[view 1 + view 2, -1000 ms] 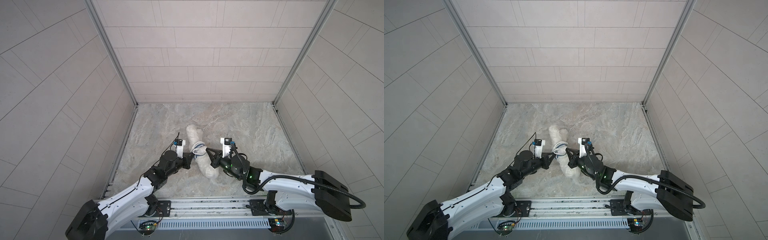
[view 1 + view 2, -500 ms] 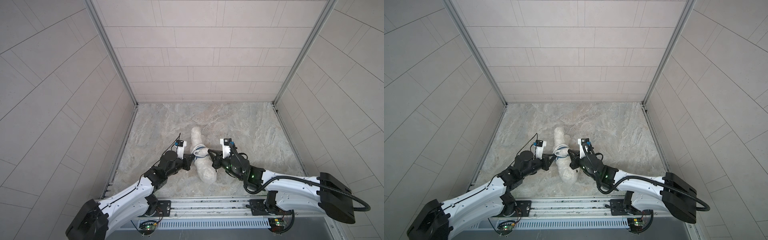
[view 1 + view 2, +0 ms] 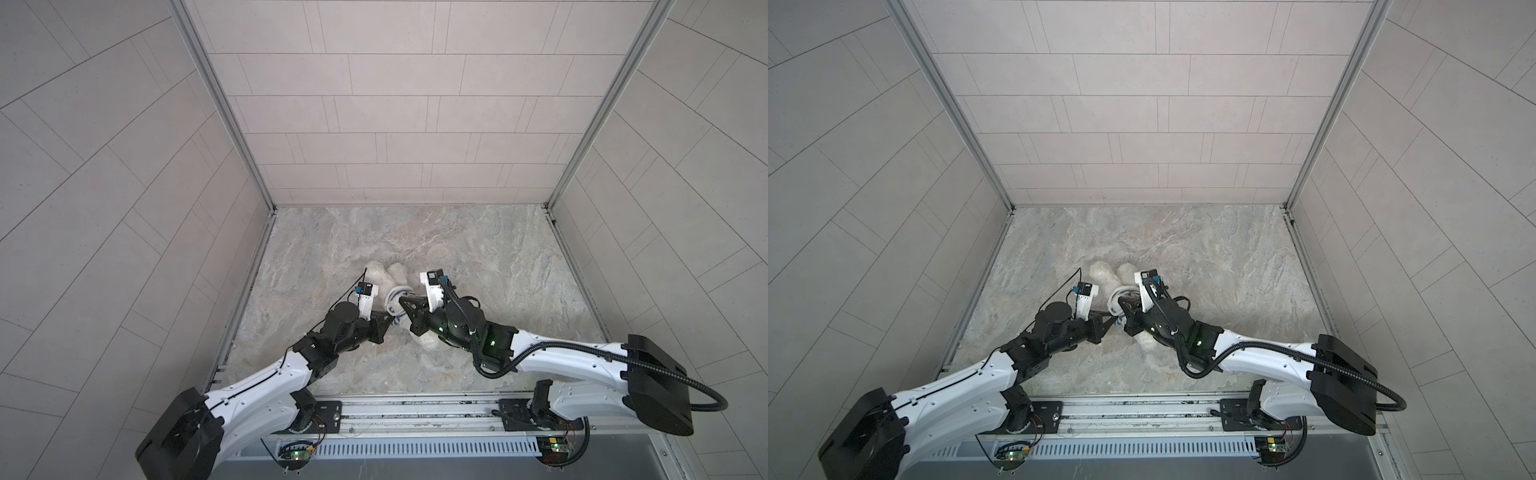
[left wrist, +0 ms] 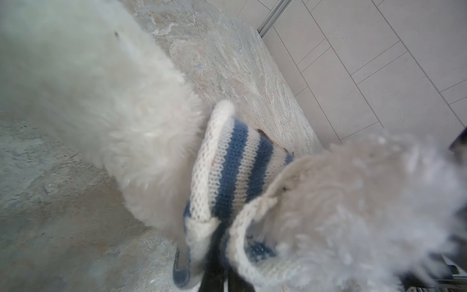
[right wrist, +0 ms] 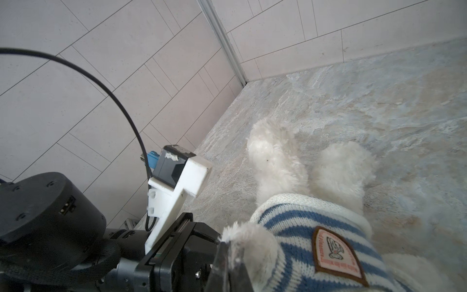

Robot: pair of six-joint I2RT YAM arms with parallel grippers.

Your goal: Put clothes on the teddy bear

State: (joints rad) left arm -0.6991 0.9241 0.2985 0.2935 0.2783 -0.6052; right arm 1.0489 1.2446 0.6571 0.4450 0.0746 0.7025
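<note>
I should turn the teddy bear around by its arm [image 5: 256, 247] with my right gripper, head toward the back wall, because the teddy bear's legs [image 3: 375, 272] point at that wall.
The teddy bear [image 3: 399, 272] [image 3: 1100, 270] lies on the stone floor with its two fluffy white legs [image 5: 275, 156] pointing toward the back wall. Its head is half hidden under my right arm. A blue-and-white striped shirt [image 3: 395, 326] [image 4: 232, 156] [image 5: 290, 222] with a badge [image 5: 336, 252] sits around its body. My right gripper [image 3: 402, 298] [image 5: 227, 246] is shut on the fur of the bear's arm where it pokes out of the shirt. My left gripper [image 3: 390, 323] [image 4: 222, 268] has its tips buried in the shirt's edge with only a thin slit between the fingers.
Tiled walls [image 3: 374, 124] close the cell on three sides. A metal rail [image 3: 415, 409] runs along the front. The two grippers almost meet over the bear. The left wrist camera mount [image 5: 177, 172] stands close beside the bear's leg.
My right gripper has shifted a little left and toward the back with the bear's arm. The bear has rolled, so both legs now show side by side. The left arm has barely moved.
</note>
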